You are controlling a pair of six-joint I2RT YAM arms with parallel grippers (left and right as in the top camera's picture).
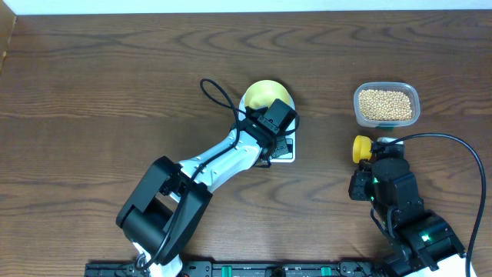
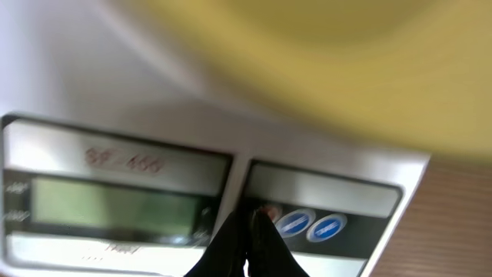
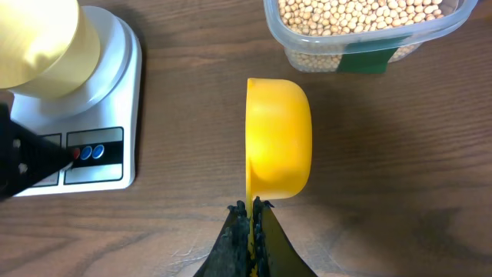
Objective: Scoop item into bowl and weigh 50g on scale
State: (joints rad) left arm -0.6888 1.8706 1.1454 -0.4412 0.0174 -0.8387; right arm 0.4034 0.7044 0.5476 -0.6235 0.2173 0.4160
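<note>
Next, I lift clear of the red button (image 2: 270,212) and press it again before weighing, because the scale's display (image 2: 114,209) is blank with my left gripper's fingers at that button.
The pale-yellow bowl (image 1: 265,95) stands on the white scale (image 1: 285,153); both also show in the right wrist view, bowl (image 3: 38,42) and scale (image 3: 115,100). My left gripper (image 2: 252,218) is shut, its tips at the red button beside two blue buttons (image 2: 311,225) on the scale's front panel (image 2: 123,196). The beige beans (image 1: 385,104) fill a clear tub (image 3: 361,27). My right gripper (image 3: 252,208) is shut on the handle of the bright yellow scoop (image 3: 278,138), which is held on its side in front of the tub.
The wooden table (image 1: 100,92) stretches wide to the left and back. The left arm (image 1: 215,165) slants from the front left to the scale. The right arm (image 1: 400,196) stands at the front right, with a black cable looping beside it.
</note>
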